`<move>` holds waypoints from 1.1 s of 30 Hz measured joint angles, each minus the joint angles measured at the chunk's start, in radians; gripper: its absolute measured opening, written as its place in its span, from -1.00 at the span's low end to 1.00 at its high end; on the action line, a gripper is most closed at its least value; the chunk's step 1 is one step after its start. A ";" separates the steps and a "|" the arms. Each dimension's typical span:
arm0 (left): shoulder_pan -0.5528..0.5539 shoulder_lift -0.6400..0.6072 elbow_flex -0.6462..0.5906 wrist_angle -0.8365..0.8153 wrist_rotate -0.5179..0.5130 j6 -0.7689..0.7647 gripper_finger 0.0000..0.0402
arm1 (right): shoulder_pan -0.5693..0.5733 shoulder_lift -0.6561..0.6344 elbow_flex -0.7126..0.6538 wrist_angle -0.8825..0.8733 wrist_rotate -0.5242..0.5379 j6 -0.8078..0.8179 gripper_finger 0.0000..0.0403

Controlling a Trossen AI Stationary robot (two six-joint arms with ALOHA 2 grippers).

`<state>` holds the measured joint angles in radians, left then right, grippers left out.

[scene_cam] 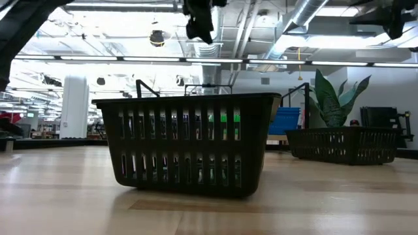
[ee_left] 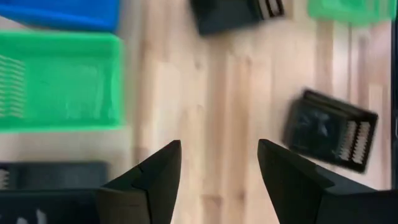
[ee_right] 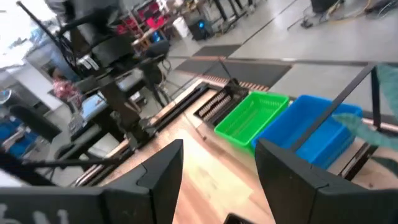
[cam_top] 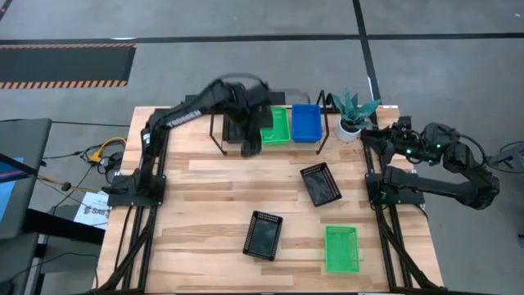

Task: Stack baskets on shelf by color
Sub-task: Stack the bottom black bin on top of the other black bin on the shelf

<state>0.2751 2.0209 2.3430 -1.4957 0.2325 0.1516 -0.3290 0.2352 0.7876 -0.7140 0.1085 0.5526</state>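
Observation:
The front black basket's rim (cam_top: 263, 236) is broader than its bottom, so I expect the basket to fit down inside the shelf's black basket when I lower it.
On the shelf (cam_top: 219, 131) stand a blue basket (cam_top: 306, 123), a green basket (cam_top: 277, 127) and a black basket (ee_left: 50, 174) side by side. My left gripper (ee_left: 219, 146) hangs open above the shelf's front edge by the black basket, with nothing between its fingers. Two black baskets (cam_top: 321, 183) (cam_top: 263, 235) and a green basket (cam_top: 341, 248) rest on their bottoms on the table. My right gripper (ee_right: 217, 146) is open and empty, held high at the table's right edge.
A white pot with a green plant (cam_top: 350, 123) stands just right of the shelf. The right arm (cam_top: 442, 168) is folded back past the table's right edge. Bare tabletop (cam_top: 205, 188) lies in front of the shelf on the left.

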 joint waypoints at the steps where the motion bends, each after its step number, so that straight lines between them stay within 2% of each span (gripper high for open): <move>1: -0.035 0.000 -0.005 -0.013 -0.022 -0.022 -0.01 | 0.000 0.000 0.000 -0.010 -0.007 0.000 0.11; 8: -0.252 0.006 -0.011 -0.010 -0.072 -0.106 -0.01 | 0.000 0.000 0.000 -0.061 -0.014 -0.005 0.11; 11: -0.325 0.011 -0.012 0.016 -0.143 -0.141 -0.01 | 0.001 0.000 0.000 -0.064 -0.041 -0.022 0.11; 15: -0.398 0.009 -0.072 0.109 -0.210 -0.168 -0.01 | 0.002 0.000 0.000 -0.090 -0.062 -0.031 0.11; 18: -0.439 0.009 -0.149 0.174 -0.219 -0.190 -0.01 | 0.002 0.000 0.000 -0.122 -0.063 -0.030 0.11; 22: -0.474 0.014 -0.311 0.323 -0.212 -0.182 -0.01 | 0.002 0.000 0.000 -0.153 -0.091 -0.027 0.11; 27: -0.480 0.009 -0.475 0.532 -0.217 -0.183 -0.01 | 0.001 0.000 0.000 -0.153 -0.145 -0.019 0.11; 33: -0.479 0.011 -0.646 0.644 -0.233 -0.186 -0.01 | 0.002 0.000 0.000 -0.153 -0.163 -0.011 0.11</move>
<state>-0.2039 2.0315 1.6969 -0.8518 -0.0005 -0.0339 -0.3275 0.2352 0.7876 -0.8673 -0.0547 0.5415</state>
